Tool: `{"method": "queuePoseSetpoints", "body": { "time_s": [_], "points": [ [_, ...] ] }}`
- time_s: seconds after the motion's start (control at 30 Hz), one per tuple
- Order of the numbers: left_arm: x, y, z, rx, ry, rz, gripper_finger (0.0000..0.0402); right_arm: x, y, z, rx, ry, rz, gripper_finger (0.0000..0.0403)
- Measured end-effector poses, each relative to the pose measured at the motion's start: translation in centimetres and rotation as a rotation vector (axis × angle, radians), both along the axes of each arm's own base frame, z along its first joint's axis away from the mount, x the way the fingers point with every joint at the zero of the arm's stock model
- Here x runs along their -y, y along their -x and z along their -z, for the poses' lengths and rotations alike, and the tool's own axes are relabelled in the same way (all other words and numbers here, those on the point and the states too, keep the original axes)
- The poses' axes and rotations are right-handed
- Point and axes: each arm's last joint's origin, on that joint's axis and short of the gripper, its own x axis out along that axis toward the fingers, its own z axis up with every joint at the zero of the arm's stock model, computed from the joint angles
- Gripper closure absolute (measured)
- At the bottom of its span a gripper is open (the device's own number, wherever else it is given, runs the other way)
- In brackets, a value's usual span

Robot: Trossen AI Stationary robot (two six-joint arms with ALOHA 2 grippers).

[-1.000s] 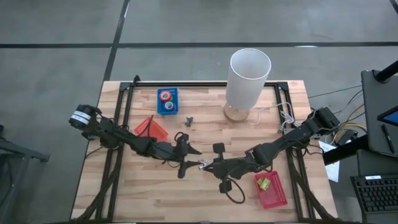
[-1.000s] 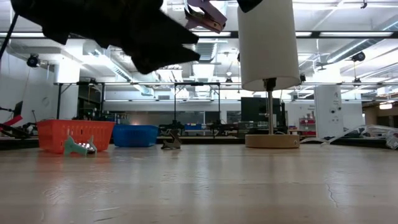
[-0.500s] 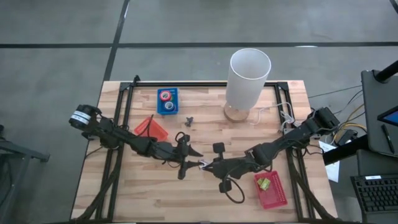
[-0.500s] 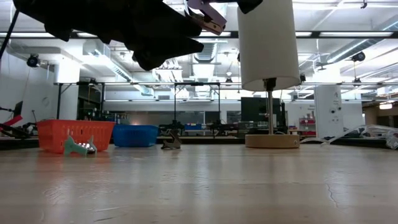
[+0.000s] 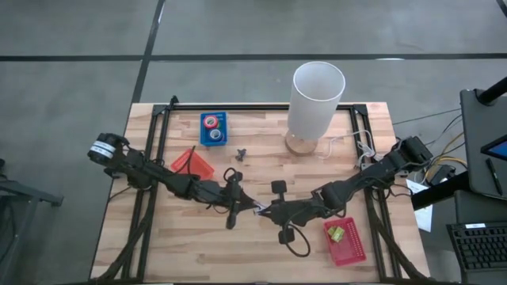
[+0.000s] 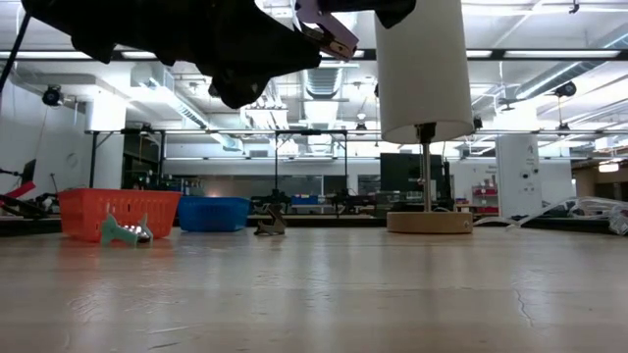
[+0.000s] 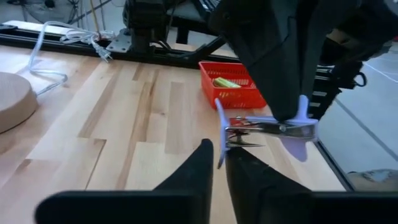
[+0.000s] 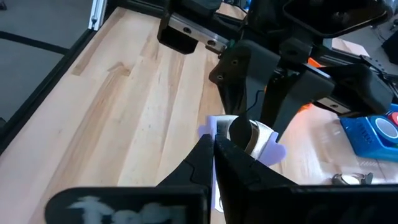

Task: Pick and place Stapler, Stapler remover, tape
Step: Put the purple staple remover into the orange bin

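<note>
I should close my left gripper first, because only my right gripper is pinching the lilac stapler remover [image 7: 273, 129]. Once my right gripper has let go, my left gripper should then carry it to the orange basket [image 5: 195, 164] beside my left arm.
A lilac stapler remover [image 7: 261, 127] with metal jaws hangs above the table's middle [image 5: 258, 210], between both grippers. My left gripper [image 7: 219, 152] is shut on one of its wings. My right gripper [image 8: 214, 143] is shut on the other. In the low view the remover [image 6: 329, 27] shows high up beside the dark arm. Two tape rolls, a red one [image 5: 210, 121] and a blue one [image 5: 214, 134], lie in a blue bin [image 5: 222, 129] at the far left. I cannot make out a stapler. My left gripper has the remover's thin lilac wing [image 7: 219, 124] between its two closed fingers, coming nearly level from the table's left. The remover is lifted clear of the table. My right gripper pinches the opposite lilac wing [image 8: 208, 129] between its two fingers, slanting down from the table's right.
A white lamp [image 5: 317, 99] on a wooden foot stands at the far middle, with a cord beside it. An orange basket [image 5: 192, 162] sits at the left. A red basket [image 5: 344, 241] holding a yellow-green piece sits near right. A small dark thing [image 5: 240, 152] lies behind the grippers.
My left gripper has closed on the stapler remover's free wing, while my right gripper kept its hold. Both arms and the remover have stayed in place above the table.
</note>
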Motion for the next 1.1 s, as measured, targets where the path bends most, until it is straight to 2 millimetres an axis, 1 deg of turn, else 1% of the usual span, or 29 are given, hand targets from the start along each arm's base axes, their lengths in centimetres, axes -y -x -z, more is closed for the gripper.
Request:
{"method": "queuePoseSetpoints", "body": {
  "time_s": [0.13, 0.2, 0.53, 0.6, 0.73, 0.9, 1.0, 1.1],
  "points": [
    [0.1, 0.0, -0.1, 0.0, 0.001, 0.023, 0.0387, 0.1, 0.0, 0.0, -0.006, -0.02, -0.002, 0.0395],
    [0.1, 0.0, 0.0, -0.005, -0.001, 0.026, 0.0395, 0.1, -0.1, 0.0, -0.01, -0.029, -0.012, 0.0394],
    [-0.1, 0.0, 0.1, -0.002, -0.003, 0.017, 0.0396, 0.2, -0.1, 0.0, -0.003, -0.028, 0.002, 0.0394],
    [-0.1, 0.1, 0.1, -0.005, -0.004, 0.008, 0.0396, 0.2, -0.1, -0.1, 0.005, -0.038, 0.01, 0.0387],
    [-0.3, 0.1, 0.2, -0.021, -0.005, -0.013, 0.0398, 0.3, -0.2, -0.3, 0.029, -0.054, 0.06, 0.0353],
    [-0.4, 0.2, 0.4, -0.052, -0.011, -0.043, 0.0398, 0.2, -0.3, -0.5, 0.039, -0.056, 0.07, 0.0288],
    [-0.7, 0.7, 0.7, -0.128, -0.032, -0.08, 0.0398, 0.2, -0.4, -0.7, 0.042, -0.046, 0.063, 0.0253],
    [-1.3, 1.8, 0.8, -0.238, -0.052, -0.171, 0.0397, 0.2, -0.3, -0.9, 0.044, -0.007, 0.041, 0.0225]
  ]
}}
